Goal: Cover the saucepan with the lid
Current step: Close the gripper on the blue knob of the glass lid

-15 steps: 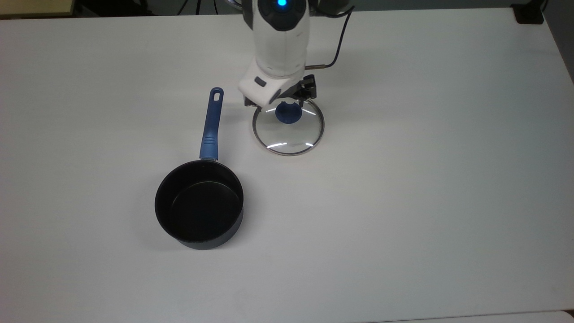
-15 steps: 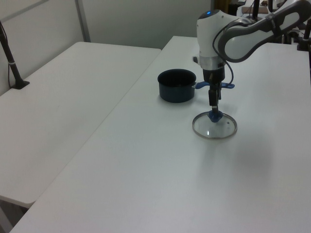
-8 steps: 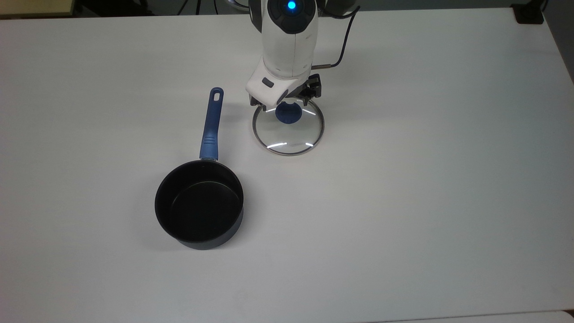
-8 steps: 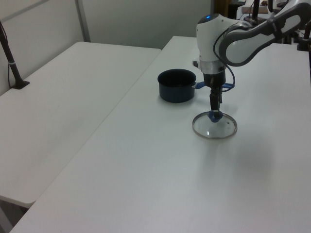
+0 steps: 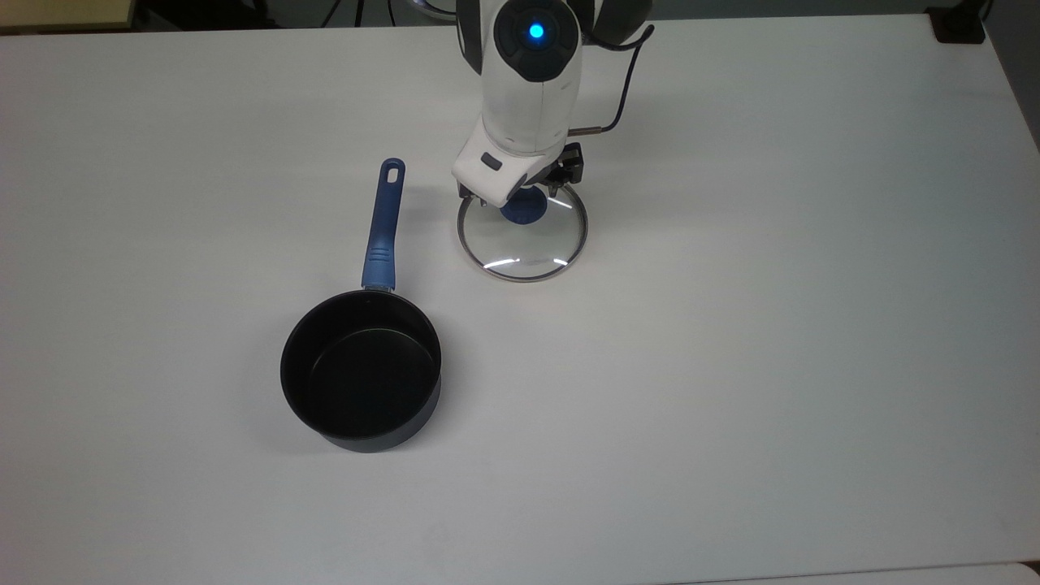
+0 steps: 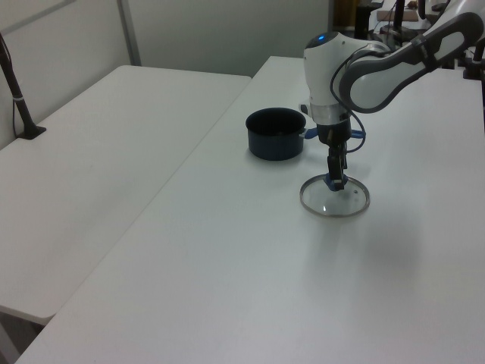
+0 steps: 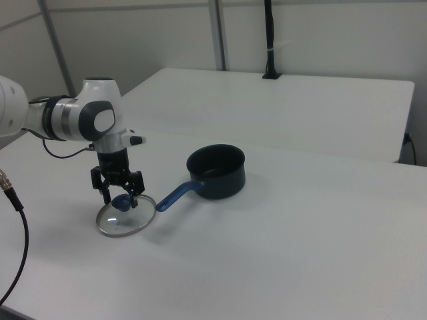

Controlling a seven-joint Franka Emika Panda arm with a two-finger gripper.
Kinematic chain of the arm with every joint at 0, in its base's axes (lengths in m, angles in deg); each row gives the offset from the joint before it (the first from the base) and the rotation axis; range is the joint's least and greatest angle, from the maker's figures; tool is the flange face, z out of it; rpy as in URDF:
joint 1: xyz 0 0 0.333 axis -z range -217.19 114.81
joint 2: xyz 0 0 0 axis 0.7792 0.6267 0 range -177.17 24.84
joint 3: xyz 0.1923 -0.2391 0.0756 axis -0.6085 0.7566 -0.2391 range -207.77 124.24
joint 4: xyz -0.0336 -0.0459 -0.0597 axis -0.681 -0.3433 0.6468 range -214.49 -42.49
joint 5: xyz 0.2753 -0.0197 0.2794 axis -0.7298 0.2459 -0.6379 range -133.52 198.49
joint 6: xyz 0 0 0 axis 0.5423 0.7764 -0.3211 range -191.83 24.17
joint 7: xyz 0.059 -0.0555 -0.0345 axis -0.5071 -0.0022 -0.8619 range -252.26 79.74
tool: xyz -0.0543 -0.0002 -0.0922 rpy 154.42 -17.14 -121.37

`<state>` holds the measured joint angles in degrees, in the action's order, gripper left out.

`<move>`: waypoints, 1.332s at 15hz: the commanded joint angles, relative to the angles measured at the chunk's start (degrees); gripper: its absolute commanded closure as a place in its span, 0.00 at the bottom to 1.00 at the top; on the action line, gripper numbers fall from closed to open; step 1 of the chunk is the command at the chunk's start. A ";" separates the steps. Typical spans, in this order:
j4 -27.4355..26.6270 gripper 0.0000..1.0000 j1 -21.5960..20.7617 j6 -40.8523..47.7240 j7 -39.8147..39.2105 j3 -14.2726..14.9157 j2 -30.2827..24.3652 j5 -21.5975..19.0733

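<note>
I expect the saucepan (image 6: 276, 136) to move and turn a little when I push the lid onto the saucepan's rim, because the saucepan stands free with its blue handle (image 6: 311, 133) unheld.
The lid (image 5: 524, 244), clear glass with a steel rim and a blue knob (image 5: 524, 210), lies flat on the white table (image 5: 772, 325). My gripper (image 5: 520, 197) hangs straight over the knob, open, with one finger on each side of it; in the right view the fingers (image 7: 106, 193) stand a little wider than the knob (image 7: 122, 202). The saucepan (image 5: 361, 382) is black inside and stands apart from the lid toward the top view's lower left. Its long blue handle (image 5: 382, 227) points at the table's far edge and passes just left of the lid.
A black cable (image 5: 619, 73) runs from my wrist toward the top view's far edge. A dark block (image 5: 959, 24) sits at the table's far right corner. A second white table (image 6: 98, 167) adjoins on the left view's left, with a black post (image 6: 21, 102).
My gripper has come down over the lid's knob, so the fingers now straddle it. The arm shifted slightly to the top view's right. Lid and saucepan have not moved.
</note>
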<state>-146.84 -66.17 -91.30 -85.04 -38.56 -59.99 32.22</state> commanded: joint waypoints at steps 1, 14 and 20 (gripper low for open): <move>-0.54 0.10 -1.11 -2.76 2.91 0.13 0.61 1.84; -0.11 0.32 -1.11 -3.12 5.11 0.13 0.52 1.93; -0.11 0.50 -1.20 -2.95 6.34 0.13 0.52 1.93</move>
<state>-146.61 -66.59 -93.43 -80.49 -38.64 -58.93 33.07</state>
